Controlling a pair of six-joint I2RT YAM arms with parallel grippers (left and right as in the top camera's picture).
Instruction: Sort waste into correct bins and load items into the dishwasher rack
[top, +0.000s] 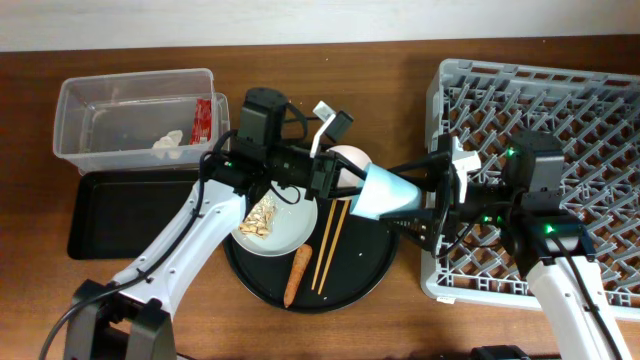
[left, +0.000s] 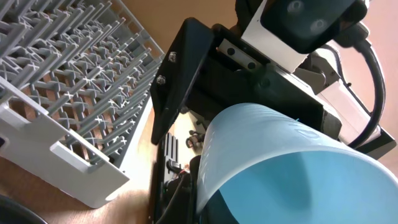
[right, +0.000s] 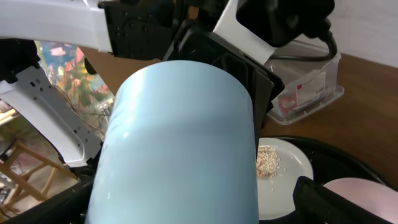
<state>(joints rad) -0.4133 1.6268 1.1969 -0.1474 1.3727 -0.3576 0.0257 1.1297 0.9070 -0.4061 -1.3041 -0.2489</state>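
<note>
My right gripper should close on the cup's body (top: 398, 194) and put the cup in the rack, because my left gripper is holding the light-blue cup (top: 368, 198) short of the dishwasher rack.
The light-blue cup (top: 390, 192) hangs on its side above the round tray's right edge, between both grippers. My left gripper (top: 345, 180) is shut on its left end; the cup's open mouth fills the left wrist view (left: 273, 143). My right gripper (top: 435, 195) is open around the cup's body (right: 180, 143), with its right finger a little off the cup wall. The grey-green plate (top: 295, 228) holds beige scraps (top: 260, 215). The orange stick (top: 298, 275) and the pale pink bowl (top: 345, 157) are on the tray. The red wrapper (top: 204, 118) and the tissue (top: 167, 141) lie in the clear tub (top: 130, 95).
The grey dishwasher rack (top: 570, 110) fills the right side, under my right arm. The shallow black tray (top: 120, 215) lies in front of the tub. Wooden chopsticks (top: 330, 240) lie on the large round black tray (top: 370, 275).
</note>
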